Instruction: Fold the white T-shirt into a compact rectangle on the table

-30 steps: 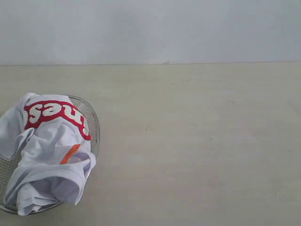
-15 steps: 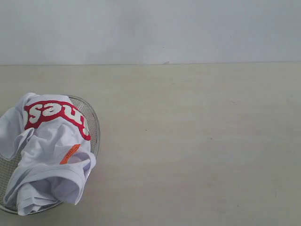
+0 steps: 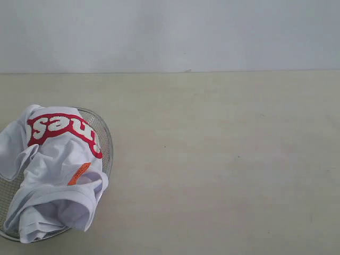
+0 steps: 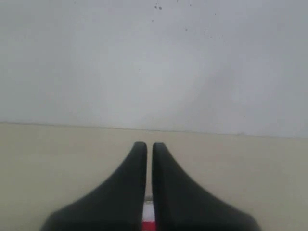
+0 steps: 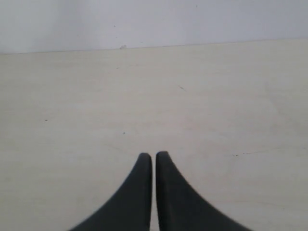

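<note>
The white T-shirt (image 3: 59, 159) hangs loosely over the basket's rim, so it will come free as a drooping bundle and leave the basket empty when the robot lifts it.
The white T-shirt (image 3: 56, 175) lies crumpled in a round wire-mesh basket (image 3: 104, 139) at the left of the table (image 3: 223, 159), its red lettering and small orange tag facing up. Neither arm shows in the exterior view. In the left wrist view my left gripper (image 4: 149, 144) is shut with nothing held, pointing across the beige tabletop toward a pale wall; a sliver of white and red (image 4: 148, 222) shows through the slit between its fingers. My right gripper (image 5: 153, 154) is shut and empty above bare tabletop in the right wrist view.
A pale grey wall (image 3: 170, 32) rises behind the table's far edge. The basket sits near the table's front left corner.
</note>
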